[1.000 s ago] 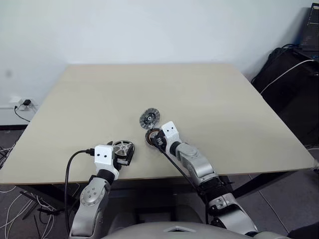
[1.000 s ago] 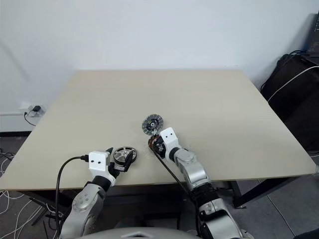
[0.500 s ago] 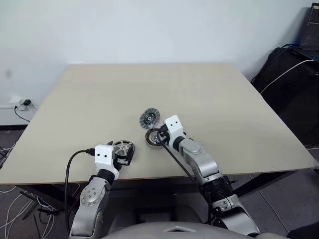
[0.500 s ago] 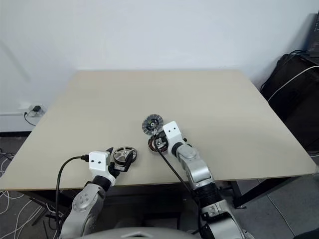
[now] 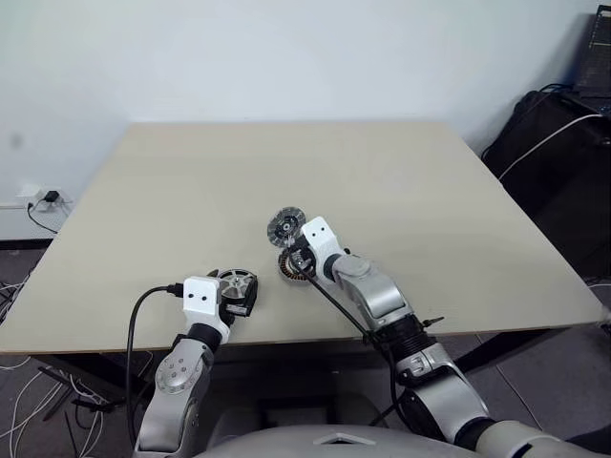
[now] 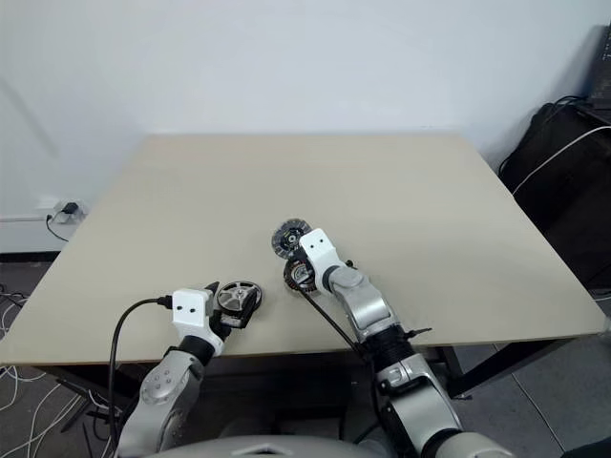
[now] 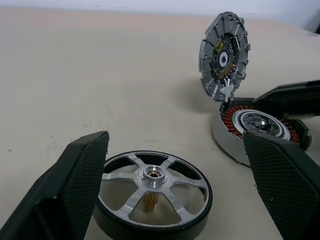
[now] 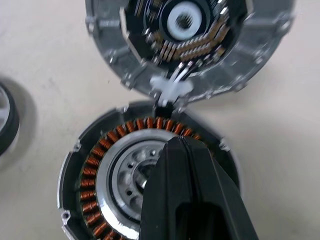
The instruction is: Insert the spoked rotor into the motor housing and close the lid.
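Once the spoked rotor has been set on the motor housing, my gripper will need to push the spoked rotor down, because a narrow gap goes around the copper windings and the spoked rotor will sit high on the motor housing until then.
The spoked rotor, a silver wheel with a dark rim, lies flat near the table's front edge. My left gripper is open, one finger on each side of the rotor and clear of it. To its right sits the motor housing, a ring of copper windings around a pale centre. The lid stands tilted up at the housing's far rim, ribbed inner face showing. My right gripper is shut, its fingertips just over the housing's centre.
The beige table stretches away behind the parts. Its front edge runs close below both grippers. Black bags and cables sit off the table to the right.
My right gripper has closed its fingers and risen slightly over the housing. The left gripper, rotor, housing and lid have stayed where they were.
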Controlling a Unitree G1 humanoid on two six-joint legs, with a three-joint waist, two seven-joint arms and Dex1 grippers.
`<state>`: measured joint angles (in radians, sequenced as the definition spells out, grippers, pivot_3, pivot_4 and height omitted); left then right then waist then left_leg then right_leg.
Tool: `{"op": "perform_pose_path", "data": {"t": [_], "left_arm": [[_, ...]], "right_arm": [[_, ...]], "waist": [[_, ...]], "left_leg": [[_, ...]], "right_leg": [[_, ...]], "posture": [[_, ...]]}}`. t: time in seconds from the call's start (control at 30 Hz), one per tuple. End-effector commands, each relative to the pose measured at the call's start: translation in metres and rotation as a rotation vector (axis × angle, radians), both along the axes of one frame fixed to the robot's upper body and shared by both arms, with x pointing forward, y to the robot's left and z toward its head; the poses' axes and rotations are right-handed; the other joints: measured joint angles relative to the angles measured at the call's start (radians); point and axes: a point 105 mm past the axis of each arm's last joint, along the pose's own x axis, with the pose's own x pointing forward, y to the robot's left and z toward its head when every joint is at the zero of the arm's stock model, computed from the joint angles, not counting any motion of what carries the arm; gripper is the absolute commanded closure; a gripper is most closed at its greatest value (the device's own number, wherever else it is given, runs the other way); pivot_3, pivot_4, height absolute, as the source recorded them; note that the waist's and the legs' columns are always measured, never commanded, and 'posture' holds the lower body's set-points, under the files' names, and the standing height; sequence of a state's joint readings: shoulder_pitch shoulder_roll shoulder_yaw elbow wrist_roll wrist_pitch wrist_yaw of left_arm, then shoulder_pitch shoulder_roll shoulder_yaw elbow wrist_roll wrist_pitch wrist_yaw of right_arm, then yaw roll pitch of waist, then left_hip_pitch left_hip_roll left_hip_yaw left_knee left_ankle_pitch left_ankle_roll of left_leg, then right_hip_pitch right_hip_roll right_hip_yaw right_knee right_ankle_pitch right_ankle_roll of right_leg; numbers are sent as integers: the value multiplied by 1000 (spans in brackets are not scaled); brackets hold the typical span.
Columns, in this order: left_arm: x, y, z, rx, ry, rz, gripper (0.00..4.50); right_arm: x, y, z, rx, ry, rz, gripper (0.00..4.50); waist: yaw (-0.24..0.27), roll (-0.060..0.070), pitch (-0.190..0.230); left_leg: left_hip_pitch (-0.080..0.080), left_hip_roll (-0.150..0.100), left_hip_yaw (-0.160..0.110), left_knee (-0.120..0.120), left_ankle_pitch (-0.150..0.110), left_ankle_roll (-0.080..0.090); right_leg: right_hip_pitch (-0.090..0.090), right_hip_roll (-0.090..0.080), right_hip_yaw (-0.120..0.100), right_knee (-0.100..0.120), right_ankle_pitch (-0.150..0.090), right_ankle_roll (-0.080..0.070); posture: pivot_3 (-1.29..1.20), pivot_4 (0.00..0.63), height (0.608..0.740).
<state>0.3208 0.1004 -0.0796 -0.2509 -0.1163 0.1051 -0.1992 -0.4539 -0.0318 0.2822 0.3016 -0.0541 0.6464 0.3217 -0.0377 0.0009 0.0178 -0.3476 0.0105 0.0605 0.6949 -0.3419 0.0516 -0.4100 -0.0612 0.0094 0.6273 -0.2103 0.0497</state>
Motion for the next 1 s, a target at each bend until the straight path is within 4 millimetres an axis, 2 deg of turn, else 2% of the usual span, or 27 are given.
{"op": "perform_pose_path", "data": {"t": [0.03,0.37,0.63,0.77,0.9,1.0], "left_arm": [[2,-1,7,-4,-31,-2,0],[3,-2,6,-6,-28,-6,0],[3,-2,6,-7,-27,-11,0],[4,-3,6,-6,-27,-13,0],[3,-3,6,-4,-27,-15,0],[4,1,8,-24,-34,12,0]], "right_arm": [[1,7,10,8,-15,39,4485],[-15,6,9,16,10,104,4485],[-27,-4,9,11,4,106,4485],[-20,-7,29,84,-125,52,4485],[-12,-11,36,116,-176,-12,4485],[-13,-5,44,163,-212,15,4485]], "waist": [[0,0,0],[1,0,0],[1,0,-1],[1,0,-1],[1,0,-1],[1,0,-1]], "left_leg": [[0,0,0,0,0,0],[0,0,0,0,0,1],[0,0,0,0,0,1],[0,0,0,0,0,1],[0,0,0,0,0,1],[0,0,0,0,0,1]], "right_leg": [[0,0,0,0,0,0],[0,0,0,0,0,0],[0,0,0,0,0,0],[0,0,0,0,0,0],[0,0,0,0,0,0],[0,0,0,0,0,0]], "posture": [[0,0,740],[0,0,740],[0,0,740],[0,0,740],[0,0,740],[0,0,740]]}}
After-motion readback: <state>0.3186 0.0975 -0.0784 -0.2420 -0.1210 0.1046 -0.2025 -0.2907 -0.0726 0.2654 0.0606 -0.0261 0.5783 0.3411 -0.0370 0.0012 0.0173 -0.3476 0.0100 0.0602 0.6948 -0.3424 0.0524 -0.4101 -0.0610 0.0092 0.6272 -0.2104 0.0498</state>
